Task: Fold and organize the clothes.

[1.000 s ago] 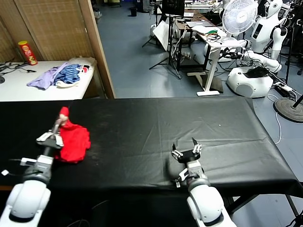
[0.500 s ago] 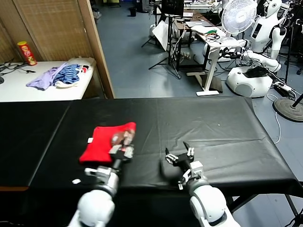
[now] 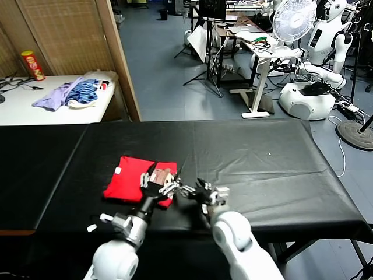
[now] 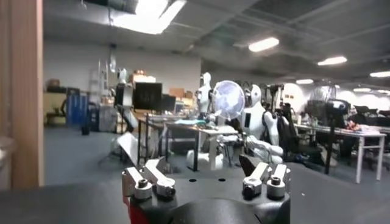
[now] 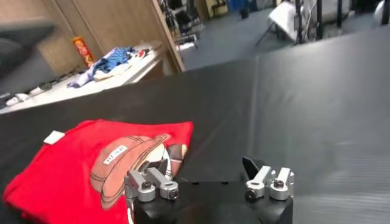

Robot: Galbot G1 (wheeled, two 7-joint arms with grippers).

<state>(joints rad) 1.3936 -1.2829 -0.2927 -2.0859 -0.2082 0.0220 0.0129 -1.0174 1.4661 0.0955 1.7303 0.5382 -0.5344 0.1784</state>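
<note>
I should use my right gripper to grab the edge [image 3: 174, 167] beside the print and pull the folded red T-shirt [image 3: 129, 178] straight, because it is lying at a slant.
The clothes are one red T-shirt [image 3: 129, 185] lying folded flat on the black table [image 3: 262, 169]. Its brown-and-white print [image 5: 125, 159] faces up and a small white label [image 3: 118, 171] shows at one corner. My left gripper [image 3: 161, 182] hovers at the shirt's right edge, jaws open and empty. In the left wrist view the left gripper [image 4: 204, 173] holds nothing, and a sliver of red [image 4: 130, 214] shows beneath it. My right gripper [image 3: 202, 191] is just right of the shirt, close to the left one. In the right wrist view the right gripper [image 5: 204, 173] is open, with the shirt [image 5: 73, 173] just ahead of it.
A white side table [image 3: 23, 108] at the back left carries a heap of lilac and blue-striped garments [image 3: 74, 93] and a red can [image 3: 34, 64]. A wooden partition [image 3: 119, 58] stands behind the table. Desks, a fan [image 3: 294, 20] and other robots fill the room beyond.
A second ago my left gripper held the bunched red shirt at the far left. The shirt now lies flat and folded, and the left gripper has opened and let go. My right gripper moved left toward it.
</note>
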